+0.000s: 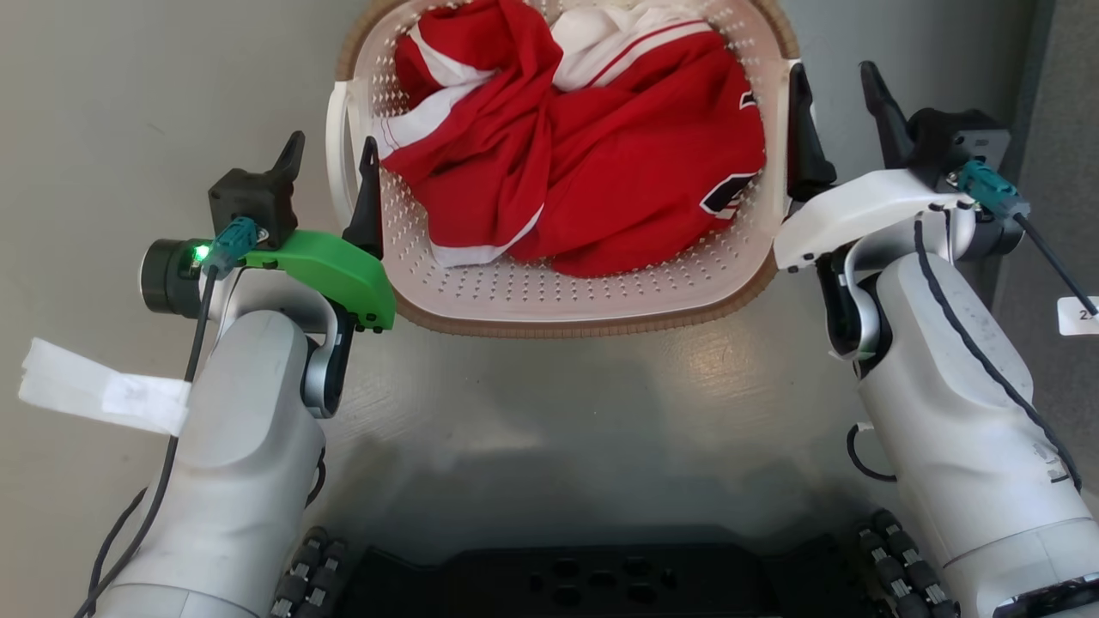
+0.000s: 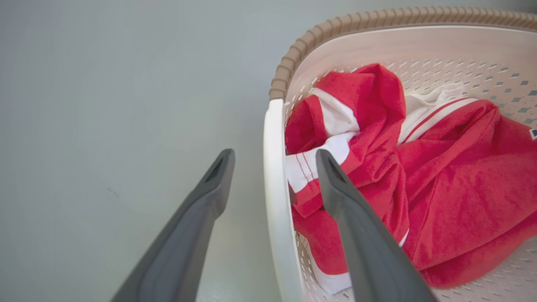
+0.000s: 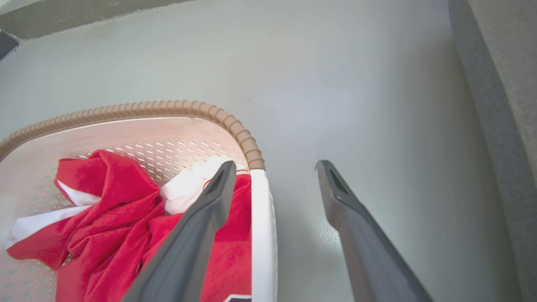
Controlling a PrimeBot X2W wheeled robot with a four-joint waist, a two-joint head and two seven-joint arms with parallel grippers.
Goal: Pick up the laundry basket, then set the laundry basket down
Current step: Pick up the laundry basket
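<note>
I expect the white handle (image 3: pixel 264 234) to stay in line and bring the basket up when I lift, because the handle runs straight on from the basket's brown woven rim (image 3: pixel 250 150).
The laundry basket (image 1: pixel 558 322) is cream-white and perforated with a brown woven rim. It sits on the grey floor at the top centre of the head view, holding red and white clothing (image 1: pixel 601 146). My left gripper (image 1: pixel 330 172) is open, one finger on each side of the basket's white left handle (image 2: pixel 275 201). My right gripper (image 1: pixel 837 107) is open too, straddling the white right handle (image 3: pixel 262 226). In the left wrist view the left gripper (image 2: pixel 275 160) has one finger over the clothing (image 2: pixel 440 180). In the right wrist view the right gripper (image 3: pixel 275 167) has one finger inside the basket (image 3: pixel 168 107).
The robot's black base (image 1: pixel 601 584) fills the middle of the bottom edge, with a wide stretch of grey floor between it and the basket. A darker grey surface (image 3: pixel 495 84) runs along the right side, near the right arm. A white label (image 1: pixel 1077 316) hangs on the right gripper's cable. White tape (image 1: pixel 103 395) hangs off the left forearm.
</note>
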